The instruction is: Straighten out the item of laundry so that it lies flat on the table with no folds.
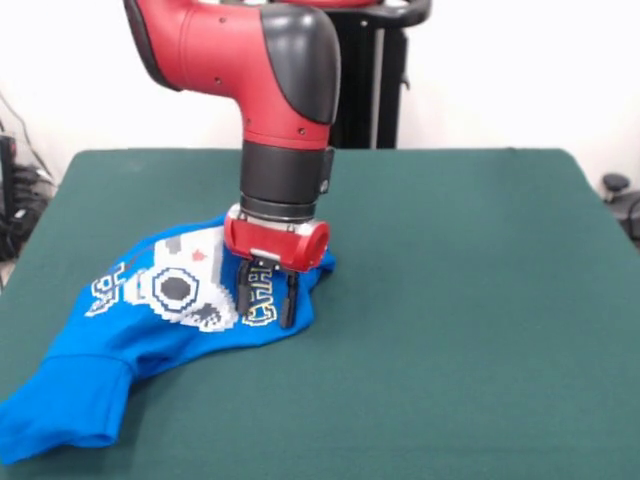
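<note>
The T-shirt (160, 335) will follow my gripper and open out a hidden sleeve when I pull, because the lettering stops at a fold (104, 289).
The bright blue T-shirt (150, 340) lies rumpled on the left front part of the dark green table (460, 300). Its white game-controller print (180, 288) and parts of the lettering face up. One sleeve (60, 410) trails toward the front left corner. The shirt's right edge is bunched and folded. My gripper (268, 300) points straight down on that right edge. Its two black fingers (246, 288) stand apart with lettered cloth showing between them, tips at or on the fabric. The arm hides the shirt's far right part.
The robot's black pedestal (372, 80) stands behind the table's far edge. Cables and dark equipment (15, 200) sit off the left side. A dark object (618, 190) shows past the right edge. The green top stretches wide to the right of the shirt.
</note>
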